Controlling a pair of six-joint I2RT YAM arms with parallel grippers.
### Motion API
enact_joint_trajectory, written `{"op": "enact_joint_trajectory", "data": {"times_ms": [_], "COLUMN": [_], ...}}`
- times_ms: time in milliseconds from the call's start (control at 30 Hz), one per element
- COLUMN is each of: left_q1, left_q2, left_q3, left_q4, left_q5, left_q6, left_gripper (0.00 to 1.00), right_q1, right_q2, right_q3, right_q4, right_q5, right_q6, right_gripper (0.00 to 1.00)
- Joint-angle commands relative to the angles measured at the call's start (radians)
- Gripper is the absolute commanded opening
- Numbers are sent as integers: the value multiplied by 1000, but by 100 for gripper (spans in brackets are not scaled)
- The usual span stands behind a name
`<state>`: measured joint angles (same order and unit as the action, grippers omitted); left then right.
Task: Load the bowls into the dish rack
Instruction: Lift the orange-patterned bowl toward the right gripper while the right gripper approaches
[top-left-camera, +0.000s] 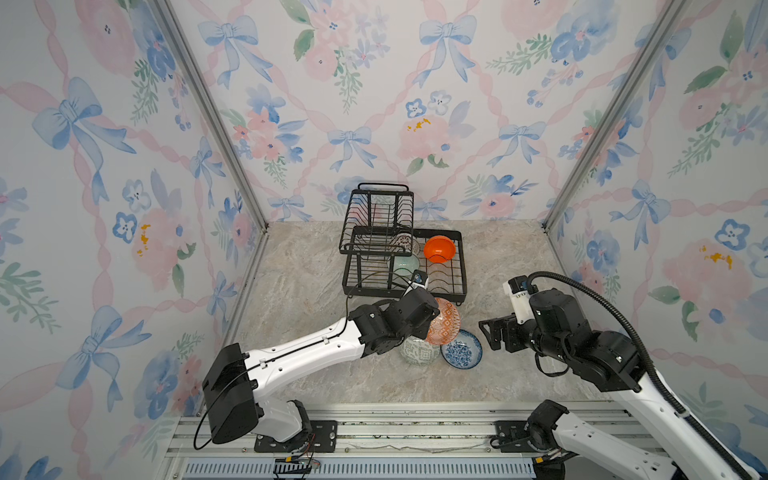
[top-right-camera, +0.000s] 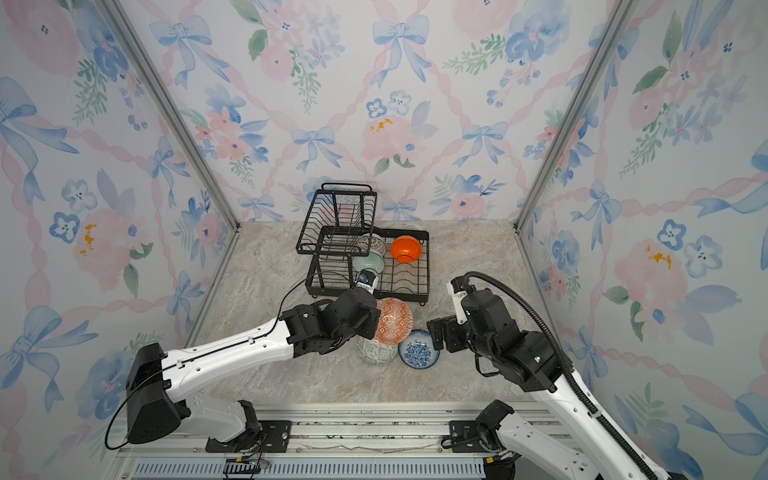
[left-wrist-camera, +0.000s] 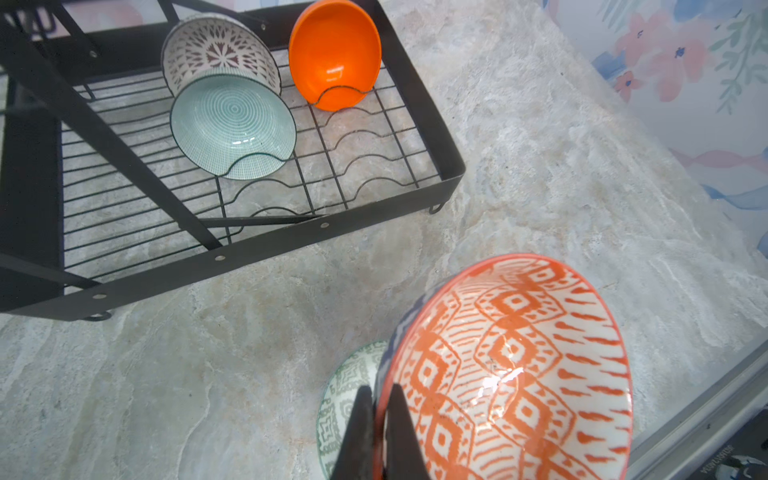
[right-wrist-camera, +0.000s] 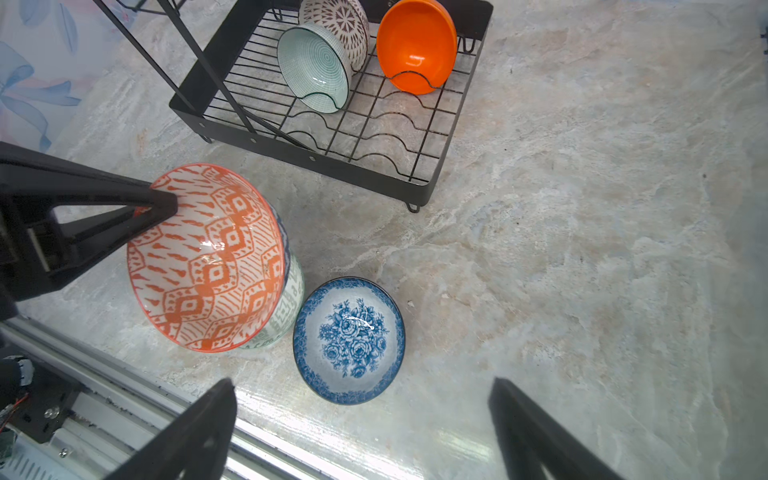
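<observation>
The open slots (top-left-camera: 442, 280) by the plain orange bowl are on my right gripper's side, so next my right gripper grabs the orange-white geometric bowl's free rim (top-left-camera: 458, 323).
My left gripper (left-wrist-camera: 380, 419) is shut on the rim of the orange-white geometric bowl (top-left-camera: 446, 322), one finger inside and one outside, and holds it tilted above the grey-green patterned bowl (top-left-camera: 417, 351) on the table. Beside these, the blue-white floral bowl (right-wrist-camera: 349, 340) sits upright. My right gripper (right-wrist-camera: 362, 386) hangs open and empty just right of it. In the black dish rack (top-left-camera: 462, 266), the lower tray holds the plain orange bowl (top-left-camera: 439, 248), the pale mint bowl (left-wrist-camera: 232, 124) and the brown-lattice bowl (left-wrist-camera: 216, 50), all on edge.
The rack's raised upper basket (top-left-camera: 376, 216) overhangs the left part of the lower tray, carried on slanted black struts. Wavy wire slots (right-wrist-camera: 386, 120) at the tray's near side hold nothing. A metal rail (top-left-camera: 374, 432) runs along the table's front edge. Floral walls close three sides.
</observation>
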<state>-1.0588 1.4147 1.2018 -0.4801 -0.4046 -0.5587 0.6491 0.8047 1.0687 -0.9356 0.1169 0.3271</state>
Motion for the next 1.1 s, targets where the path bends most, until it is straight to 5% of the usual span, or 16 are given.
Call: {"op": "enact_joint_trajectory", "data": {"times_ms": [0, 700, 1067], "left_q1": [-9, -66, -84], "left_q2": [-20, 20, 1], "left_q3": [57, 206, 201], "left_q4": [18, 18, 19], "left_q5": [-43, -48, -68], "left_q6": [36, 95, 86], "left_gripper": [0, 0, 0], "right_q1": [-7, -7, -21], "right_q2": [14, 145, 143], "right_q3": [45, 67, 45], "right_q4": [23, 157, 169], "right_q5": [-62, -30, -46], "right_q6": [38, 111, 123], "right_gripper": [97, 99, 55]}}
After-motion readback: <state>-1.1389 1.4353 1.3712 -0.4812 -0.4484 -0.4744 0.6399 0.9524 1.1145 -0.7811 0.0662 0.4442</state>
